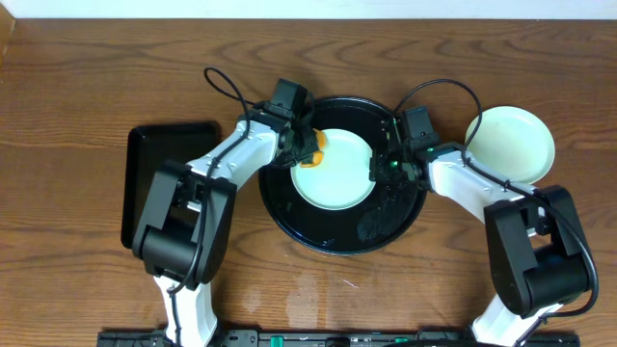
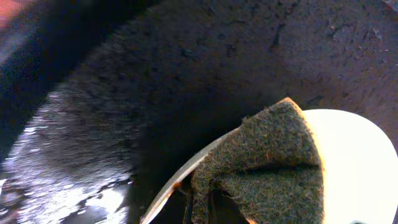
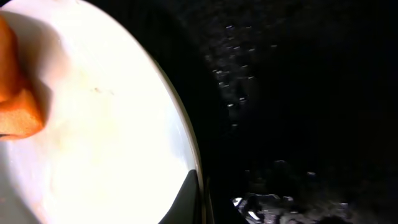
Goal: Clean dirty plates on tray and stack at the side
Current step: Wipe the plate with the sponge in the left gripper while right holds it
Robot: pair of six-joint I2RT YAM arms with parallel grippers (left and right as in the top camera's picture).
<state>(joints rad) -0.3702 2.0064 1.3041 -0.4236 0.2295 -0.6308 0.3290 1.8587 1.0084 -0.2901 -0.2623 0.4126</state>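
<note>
Next, my left gripper wipes the sponge back across the middle of the plate, because the sponge reaches over the plate's rim and smudges mark the plate's middle (image 1: 335, 171).
A pale mint plate (image 1: 337, 178) lies on the round black tray (image 1: 318, 231). My left gripper (image 1: 305, 145) is shut on an orange sponge with a green scouring face (image 1: 316, 146) and presses it on the plate's upper left rim. In the left wrist view the scouring face (image 2: 267, 162) covers the plate's edge (image 2: 357, 155), and the fingers (image 2: 200, 210) are mostly hidden behind it. My right gripper (image 1: 379, 167) is shut on the plate's right rim. The right wrist view shows one finger (image 3: 194, 200) over the rim of the plate (image 3: 99, 124), with the sponge (image 3: 15, 106) at the far side. A second pale plate (image 1: 509, 143) rests on the wood tabletop at the right.
A rectangular black tray (image 1: 169, 183) lies on the table left of the round tray. Wet streaks glisten on the round tray's lower right part (image 1: 381, 222). Bare wood tabletop (image 1: 77, 96) surrounds everything.
</note>
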